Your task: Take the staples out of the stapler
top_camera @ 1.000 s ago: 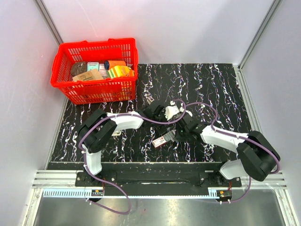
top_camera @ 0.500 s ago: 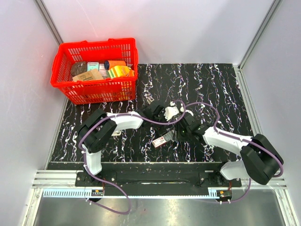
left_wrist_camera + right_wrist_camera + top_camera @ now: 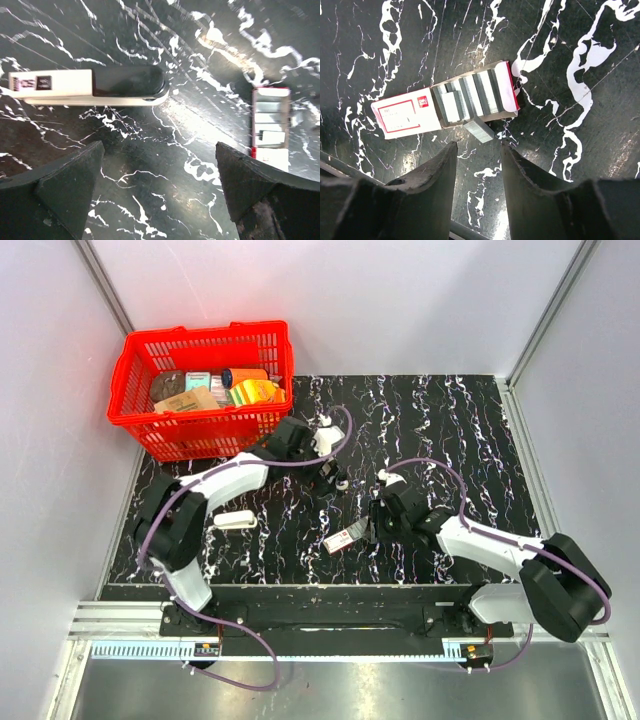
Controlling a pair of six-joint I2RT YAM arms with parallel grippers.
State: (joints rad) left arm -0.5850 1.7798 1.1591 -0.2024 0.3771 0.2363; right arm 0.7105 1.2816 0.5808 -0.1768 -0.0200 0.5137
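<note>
The loose strip of staples (image 3: 479, 130) is lying crooked against the edge of the staple box. My right gripper should pick it up, turn it square and put it inside the box (image 3: 476, 96).
The stapler shows in the left wrist and top views. A loose strip of staples (image 3: 479, 130) lies on the black marbled table beside an open red-and-white staple box (image 3: 445, 107) (image 3: 342, 540) (image 3: 270, 125) holding more strips. My right gripper (image 3: 478, 147) (image 3: 372, 525) hangs just short of that strip, jaws open, nothing between them. My left gripper (image 3: 159, 147) (image 3: 333, 472) is raised over the table near the basket, wide open and empty.
The white oblong stapler with a black top (image 3: 55, 85) (image 3: 232, 521) lies near the middle of the table, under the left gripper. A red basket (image 3: 215, 435) of groceries stands at the back left, close to the left arm. Grey walls close in the sides.
My right gripper has opened, and the staple strip now lies loose by the box. The left arm has swung from the middle of the table back toward the basket.
</note>
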